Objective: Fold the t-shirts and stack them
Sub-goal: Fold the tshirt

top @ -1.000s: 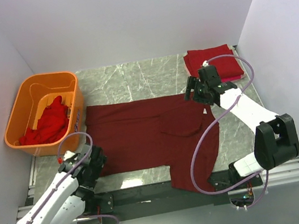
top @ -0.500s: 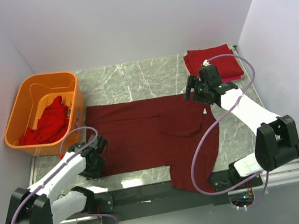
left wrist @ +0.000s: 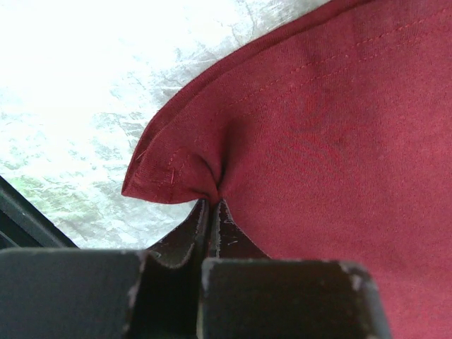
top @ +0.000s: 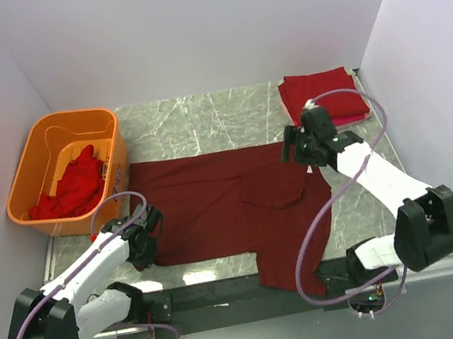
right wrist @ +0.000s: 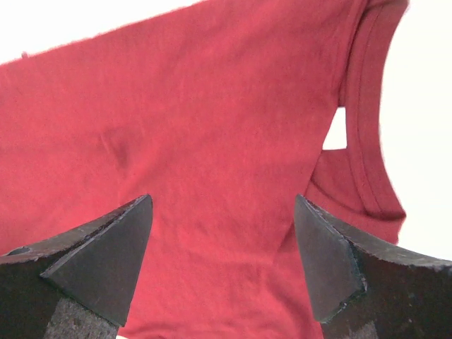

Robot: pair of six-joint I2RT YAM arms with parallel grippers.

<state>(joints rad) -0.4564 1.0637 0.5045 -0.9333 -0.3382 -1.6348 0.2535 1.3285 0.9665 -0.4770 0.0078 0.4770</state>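
Note:
My right gripper should grab the sleeve's end before folding, as the near sleeve (top: 284, 276) hangs over the front rail and my left gripper holds only the hem corner.
A dark maroon t-shirt (top: 232, 203) lies spread across the middle of the marble table. My left gripper (top: 149, 239) sits at its near-left edge, shut on a pinch of the hem corner (left wrist: 173, 176), which puckers between the jaws of the left gripper (left wrist: 212, 203). The right gripper (top: 291, 150) hovers open above the shirt's far-right part, with cloth (right wrist: 212, 120) and the collar band (right wrist: 367, 141) below the right gripper (right wrist: 222, 212) and nothing between its fingers. A stack of folded red t-shirts (top: 323, 94) rests at the back right.
An orange plastic tub (top: 33, 158) stands at the back left with crumpled red shirts (top: 73, 188) inside. White walls close in on three sides. The shirt's near-right part hangs over the table's front rail (top: 229, 291).
My left arm reached forward to the shirt's near-left edge and its jaws closed on the hem. The right arm shifted slightly and stayed open.

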